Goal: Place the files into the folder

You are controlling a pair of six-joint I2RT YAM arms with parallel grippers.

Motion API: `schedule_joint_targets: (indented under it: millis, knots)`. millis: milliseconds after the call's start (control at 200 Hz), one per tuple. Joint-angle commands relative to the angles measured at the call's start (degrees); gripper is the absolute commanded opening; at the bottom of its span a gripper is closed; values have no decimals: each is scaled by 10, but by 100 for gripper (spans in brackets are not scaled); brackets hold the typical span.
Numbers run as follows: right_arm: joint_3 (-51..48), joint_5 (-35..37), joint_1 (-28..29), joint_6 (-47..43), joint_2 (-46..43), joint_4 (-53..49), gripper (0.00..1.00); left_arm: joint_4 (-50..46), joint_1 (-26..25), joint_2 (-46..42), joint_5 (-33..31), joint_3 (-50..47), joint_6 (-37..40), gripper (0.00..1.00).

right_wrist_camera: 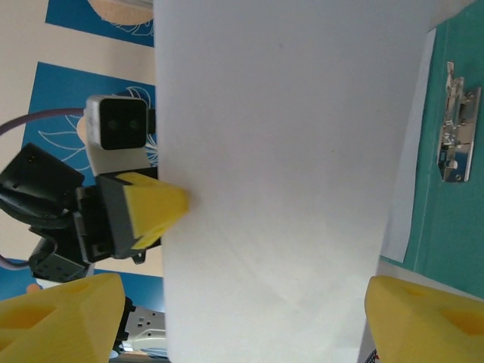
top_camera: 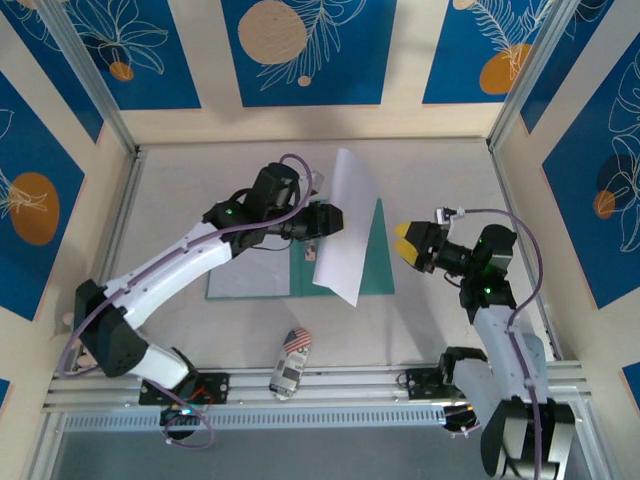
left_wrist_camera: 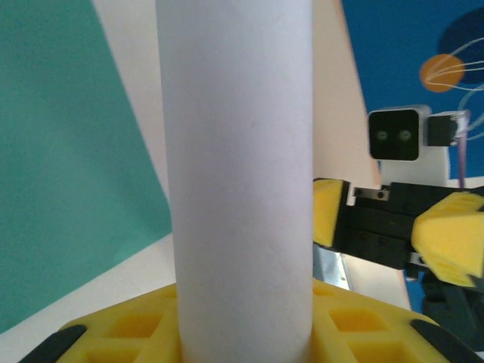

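Note:
My right gripper should keep moving in until its fingers surround the sheet's free edge (top_camera: 369, 240): that edge faces them, and my left gripper holds the opposite edge (top_camera: 325, 242).
One of the files, a white sheet (top_camera: 345, 228), stands tilted on edge above the teal-green folder (top_camera: 378, 262), which lies open on the table. My left gripper (top_camera: 328, 218) is shut on the sheet's left edge. In the left wrist view the sheet (left_wrist_camera: 238, 174) rises curved out of that gripper (left_wrist_camera: 242, 342). My right gripper (top_camera: 410, 245) hangs open just right of the sheet, apart from it. From the right wrist the sheet (right_wrist_camera: 287, 166) stands ahead of my open right gripper (right_wrist_camera: 246, 325). A pale strip of another sheet (right_wrist_camera: 408, 189) lies on the folder (right_wrist_camera: 454, 227).
A toy car (top_camera: 290, 362) with a flag pattern lies near the front rail, below the folder. The folder's metal clip (right_wrist_camera: 457, 125) lies on its inner leaf. Patterned walls close the table in on three sides.

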Motion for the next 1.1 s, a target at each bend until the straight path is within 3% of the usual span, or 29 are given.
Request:
schedule_joint_targets:
  millis: [0, 535, 1095]
  knots:
    - [27, 60, 26, -13, -47, -24, 85, -10, 4, -33, 29, 17, 5, 35]
    - [8, 133, 120, 2, -40, 64, 91, 18, 12, -102, 71, 11, -10, 35]
    - [-28, 136, 141, 60, -23, 216, 91, 95, 13, -83, 140, -20, -39, 35]
